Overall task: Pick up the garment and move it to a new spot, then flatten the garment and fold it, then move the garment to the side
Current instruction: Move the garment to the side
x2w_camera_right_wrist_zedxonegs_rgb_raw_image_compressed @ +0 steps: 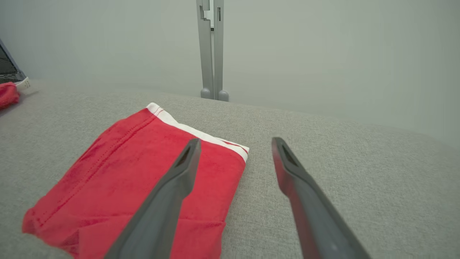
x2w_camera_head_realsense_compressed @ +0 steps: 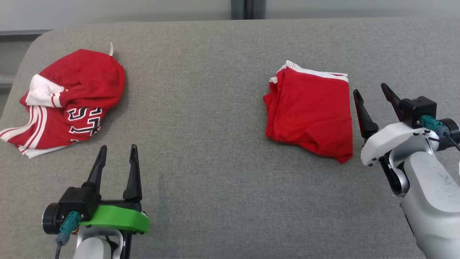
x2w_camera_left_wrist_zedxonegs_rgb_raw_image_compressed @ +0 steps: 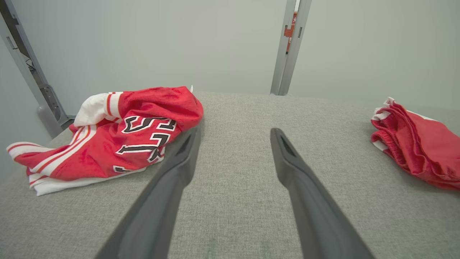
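My right gripper will draw the stacked layers of the folded red garment (x2w_camera_head_realsense_compressed: 312, 113) along together, still folded, when I pull, because the garment has a smooth closed fold (x2w_camera_head_realsense_compressed: 350, 104) beside the gripper.
A crumpled red garment (x2w_camera_head_realsense_compressed: 75, 97) with white stripes and dark lettering lies at the table's left; the left wrist view has it as the garment (x2w_camera_left_wrist_zedxonegs_rgb_raw_image_compressed: 118, 136) left of my fingers. My left gripper (x2w_camera_head_realsense_compressed: 118, 146) hovers open and empty just below and to the right of it, and the same gripper (x2w_camera_left_wrist_zedxonegs_rgb_raw_image_compressed: 234, 130) stands with its left fingertip near the cloth's edge. A second red garment (x2w_camera_head_realsense_compressed: 311, 111), folded with a white band, lies at the right. My right gripper (x2w_camera_head_realsense_compressed: 369, 88) is open and empty just right of it; in the right wrist view this gripper (x2w_camera_right_wrist_zedxonegs_rgb_raw_image_compressed: 235, 139) has its left finger over the folded cloth (x2w_camera_right_wrist_zedxonegs_rgb_raw_image_compressed: 143, 172).
The grey fabric-covered table (x2w_camera_head_realsense_compressed: 208, 126) has a rounded far-left corner and a far edge against a pale wall. A grey metal post (x2w_camera_left_wrist_zedxonegs_rgb_raw_image_compressed: 289, 46) stands behind the table's far edge. Bare fabric stretches between the two garments.
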Motion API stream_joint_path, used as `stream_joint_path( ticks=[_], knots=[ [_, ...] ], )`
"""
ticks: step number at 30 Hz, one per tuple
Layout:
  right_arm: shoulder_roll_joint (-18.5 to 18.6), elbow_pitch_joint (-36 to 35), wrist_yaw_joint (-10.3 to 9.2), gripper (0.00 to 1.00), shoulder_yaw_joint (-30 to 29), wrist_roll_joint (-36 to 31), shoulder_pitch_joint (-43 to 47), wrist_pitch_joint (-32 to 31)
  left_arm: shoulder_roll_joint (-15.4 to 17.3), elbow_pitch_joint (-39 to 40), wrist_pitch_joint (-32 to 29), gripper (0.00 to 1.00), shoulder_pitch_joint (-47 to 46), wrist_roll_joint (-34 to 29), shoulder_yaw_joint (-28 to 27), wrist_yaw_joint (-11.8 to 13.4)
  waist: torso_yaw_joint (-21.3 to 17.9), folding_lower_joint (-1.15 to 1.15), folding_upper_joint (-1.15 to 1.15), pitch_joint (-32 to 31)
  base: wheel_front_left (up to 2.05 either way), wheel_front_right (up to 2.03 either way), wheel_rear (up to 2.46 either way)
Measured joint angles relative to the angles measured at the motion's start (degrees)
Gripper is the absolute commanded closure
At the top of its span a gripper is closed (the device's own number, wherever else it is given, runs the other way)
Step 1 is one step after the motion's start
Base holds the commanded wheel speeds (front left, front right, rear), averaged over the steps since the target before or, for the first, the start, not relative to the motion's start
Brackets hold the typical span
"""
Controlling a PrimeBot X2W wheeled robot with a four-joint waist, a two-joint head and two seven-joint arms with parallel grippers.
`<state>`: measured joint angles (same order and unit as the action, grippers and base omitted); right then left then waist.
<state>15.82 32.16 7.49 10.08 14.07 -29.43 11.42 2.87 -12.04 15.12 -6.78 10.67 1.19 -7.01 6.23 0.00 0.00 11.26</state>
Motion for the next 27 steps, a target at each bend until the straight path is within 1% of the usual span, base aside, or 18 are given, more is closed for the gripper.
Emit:
stream_joint_path(
  ticks=[10,16,17,18,19,23,27],
  knots=[
    [-1.5,14.7,0.00,0.00,2.0,3.5,-5.9,0.1,0.0,-0.1,0.0,0.00,-3.1,1.1,2.7,0.9,2.2,0.00,0.00,4.7,0.00,0.00,0.00],
    [-2.5,21.2,0.00,0.00,3.2,6.0,-7.4,1.3,0.0,-0.7,0.0,0.00,-4.1,1.3,3.8,1.0,3.7,0.00,0.00,5.8,0.00,0.00,0.00],
    [-2.9,22.0,-0.01,0.30,3.4,6.9,-7.7,1.3,0.0,-0.8,0.0,0.00,-4.2,1.3,3.7,1.0,3.8,0.00,0.00,5.9,0.00,0.00,0.00],
    [-3.1,22.4,-0.01,0.73,3.5,7.8,-7.9,1.3,0.0,-0.9,0.0,0.00,-4.2,1.3,3.6,1.0,3.9,0.00,0.00,5.9,0.00,0.00,0.00],
    [-3.2,22.8,-0.01,1.00,3.9,8.6,-8.2,1.3,0.0,-0.9,0.0,0.00,-4.2,1.3,3.5,1.0,3.8,0.00,0.00,5.8,0.00,0.00,0.00],
    [-3.4,23.7,0.04,1.00,6.6,10.6,-9.4,1.3,0.0,-0.9,0.0,0.00,-4.2,1.3,3.6,1.3,3.3,0.00,0.00,5.7,0.00,0.00,0.00],
    [-2.0,24.0,0.10,1.00,9.6,11.2,-11.2,1.3,0.0,-0.5,0.0,0.00,-4.2,1.7,3.7,1.5,2.4,0.00,0.00,5.8,0.00,0.00,0.00]
  ],
)
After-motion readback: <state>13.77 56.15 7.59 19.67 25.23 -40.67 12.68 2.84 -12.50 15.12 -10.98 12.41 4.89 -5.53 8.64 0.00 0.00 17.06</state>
